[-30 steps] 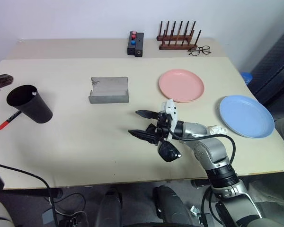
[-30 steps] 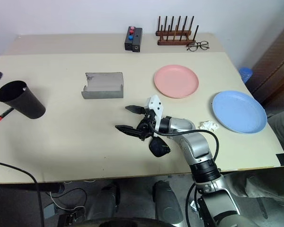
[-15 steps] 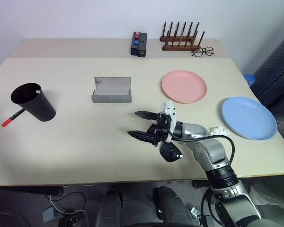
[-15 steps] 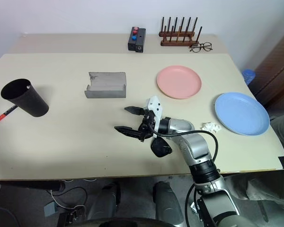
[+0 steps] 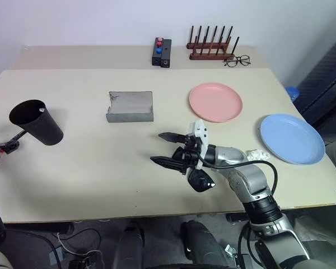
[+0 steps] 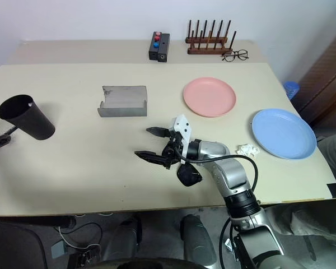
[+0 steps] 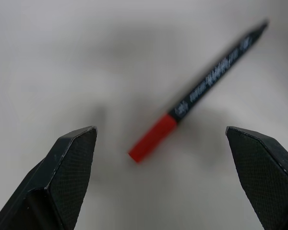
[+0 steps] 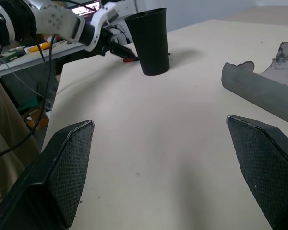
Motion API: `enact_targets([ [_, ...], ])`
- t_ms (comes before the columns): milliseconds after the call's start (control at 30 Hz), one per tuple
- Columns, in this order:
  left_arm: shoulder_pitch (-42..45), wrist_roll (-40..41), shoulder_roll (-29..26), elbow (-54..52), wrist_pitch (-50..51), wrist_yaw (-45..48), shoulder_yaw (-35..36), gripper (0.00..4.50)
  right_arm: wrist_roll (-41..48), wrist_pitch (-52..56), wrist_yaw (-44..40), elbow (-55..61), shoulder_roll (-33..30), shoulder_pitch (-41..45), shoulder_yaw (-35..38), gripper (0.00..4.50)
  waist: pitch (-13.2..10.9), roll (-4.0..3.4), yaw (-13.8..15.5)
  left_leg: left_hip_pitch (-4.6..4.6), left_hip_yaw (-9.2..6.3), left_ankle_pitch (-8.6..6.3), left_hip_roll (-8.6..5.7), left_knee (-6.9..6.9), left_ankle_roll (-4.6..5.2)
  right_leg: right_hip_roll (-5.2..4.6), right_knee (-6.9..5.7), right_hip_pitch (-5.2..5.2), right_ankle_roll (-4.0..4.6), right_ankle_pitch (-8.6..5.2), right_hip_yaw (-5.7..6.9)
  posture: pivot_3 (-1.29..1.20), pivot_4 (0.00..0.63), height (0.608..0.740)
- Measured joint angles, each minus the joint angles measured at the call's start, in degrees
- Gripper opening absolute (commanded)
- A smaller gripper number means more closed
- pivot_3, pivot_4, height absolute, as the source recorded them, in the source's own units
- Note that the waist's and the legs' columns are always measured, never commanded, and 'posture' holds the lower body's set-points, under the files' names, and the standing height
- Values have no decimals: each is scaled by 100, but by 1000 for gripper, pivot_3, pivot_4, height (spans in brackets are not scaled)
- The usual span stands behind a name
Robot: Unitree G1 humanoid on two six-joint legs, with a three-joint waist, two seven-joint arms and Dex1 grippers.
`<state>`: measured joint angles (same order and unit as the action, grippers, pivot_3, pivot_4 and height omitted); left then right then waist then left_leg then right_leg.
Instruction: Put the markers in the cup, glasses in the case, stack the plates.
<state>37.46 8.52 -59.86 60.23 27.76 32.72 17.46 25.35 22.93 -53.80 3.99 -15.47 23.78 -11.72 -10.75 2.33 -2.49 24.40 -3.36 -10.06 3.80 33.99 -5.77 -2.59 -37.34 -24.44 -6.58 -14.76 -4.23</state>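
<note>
The whole marker [image 7: 201, 88] will come along when the robot lifts it by the red cap, because the red cap joins the marker's black body in a closed seam [image 7: 173, 118].
A black marker with a red cap [image 7: 201, 86] lies on the table beside the black cup [image 5: 36, 122]. My left gripper [image 7: 159, 130] hangs open just above it, one finger on each side of the red cap, touching nothing. A white tip [image 5: 43, 110] shows at the cup's rim. The grey case [image 5: 130, 106] lies open mid-table. My right gripper [image 5: 157, 147] stands open and empty, pointing left, with black sunglasses on the table under its wrist. The pink plate [image 5: 215, 102] and the blue plate [image 5: 292, 139] lie apart on the right.
At the back stand a wooden peg rack [image 5: 210, 47], clear-lens spectacles [image 5: 237, 60] and a black box with red and blue buttons [image 5: 161, 51]. A crumpled white scrap [image 5: 259, 154] lies near the blue plate. The table's left edge is close to my left gripper.
My left gripper has come down at the table's left edge to the red-capped marker beside the cup. The right arm has kept still. The camera shifted slightly.
</note>
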Motion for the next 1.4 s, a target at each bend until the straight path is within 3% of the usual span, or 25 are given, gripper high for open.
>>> enact_targets([
  [200, 222, -72, 47, 312, -106, 119, -103, 4420, 2, 43, 65, 75, -13, -51, -1, 4500, 0, 0, 17, 0, 0, 0, 0, 3, 0, 0, -1, 1, 1, 0, 0, 0, 150, 740],
  [233, 262, -71, 50, 363, -105, 140, -103, 4201, 2, 44, 69, 78, -20, -51, 0, 4500, 0, 0, 20, 0, 0, 0, 0, 3, 0, 0, -1, 1, 0, 0, 0, 0, 150, 740],
  [333, 302, -64, 79, 403, -97, 206, -103, 3205, 10, 48, 80, 80, -33, -55, 0, 4500, 0, 0, 22, 0, 0, 0, 0, 3, 0, 0, -1, 2, 1, 0, 0, 0, 150, 740],
  [533, 321, -50, 135, 386, -39, 217, -102, 127, 24, 53, 128, 88, -42, -77, 0, 4500, 0, -3, -15, -9, 0, 0, 0, 2, 0, 1, -12, 2, 0, 0, -1, 0, 150, 740],
  [900, 47, 34, 132, 114, 29, 34, 31, 48, 28, 54, 138, 89, -41, -86, -6, 4500, -1, -7, -17, -10, 0, 0, 1, 0, 0, 1, -12, 2, 0, -1, -1, 0, 150, 740],
  [1100, -141, 215, 131, -147, -214, -726, 521, 48, 29, 53, 122, 89, -42, -85, -11, 4500, 1, -3, 13, -4, -3, 1, 1, 3, 0, 0, -10, 1, 0, -1, 1, 0, 150, 740],
  [1400, -587, 1094, 361, -2656, -655, -1248, 1892, 48, 53, 55, 117, 94, -35, -95, -19, 4500, 1, -2, 23, -3, -2, 3, 1, 3, -5, -2, -3, 5, 1, 0, 0, 0, 150, 740],
])
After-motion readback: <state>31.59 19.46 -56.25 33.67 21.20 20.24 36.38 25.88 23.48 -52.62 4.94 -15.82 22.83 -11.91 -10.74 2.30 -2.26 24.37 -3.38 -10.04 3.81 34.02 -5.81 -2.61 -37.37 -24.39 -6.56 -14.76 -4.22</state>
